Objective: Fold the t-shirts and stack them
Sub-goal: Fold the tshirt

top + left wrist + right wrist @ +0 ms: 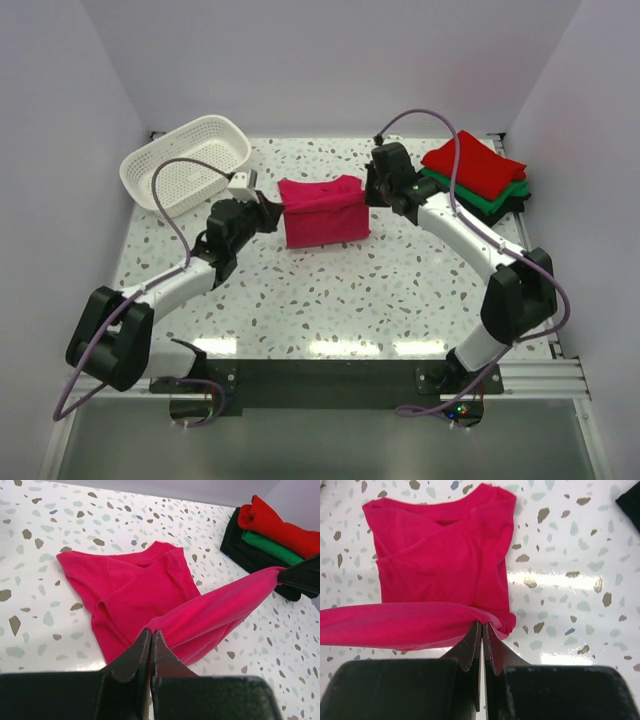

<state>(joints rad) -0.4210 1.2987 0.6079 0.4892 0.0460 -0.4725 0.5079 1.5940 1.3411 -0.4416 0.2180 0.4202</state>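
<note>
The magenta-pink t-shirt's lifted edge (325, 203) reaches straight across it, so I should now move that edge's corner with my right gripper until it covers the t-shirt's far edge (347, 182), and then let go.
The magenta-pink t-shirt (322, 211) lies half folded in the middle of the table, its near edge lifted and stretched between both grippers. My left gripper (272, 210) is shut on its left corner (165, 622). My right gripper (370, 190) is shut on its right corner (492, 620). The rest of the shirt (125, 595) rests on the table with neckline and sleeve showing (440, 555). A stack of folded shirts stands at the back right: red (472, 162) on top, green (495, 200) under it, black (518, 200) at the bottom. The stack also shows in the left wrist view (270, 532).
A white plastic lattice basket (185, 160) stands at the back left, close behind my left arm. White walls enclose the terrazzo table (380, 290) on three sides. A metal rail (540, 375) runs along the near edge.
</note>
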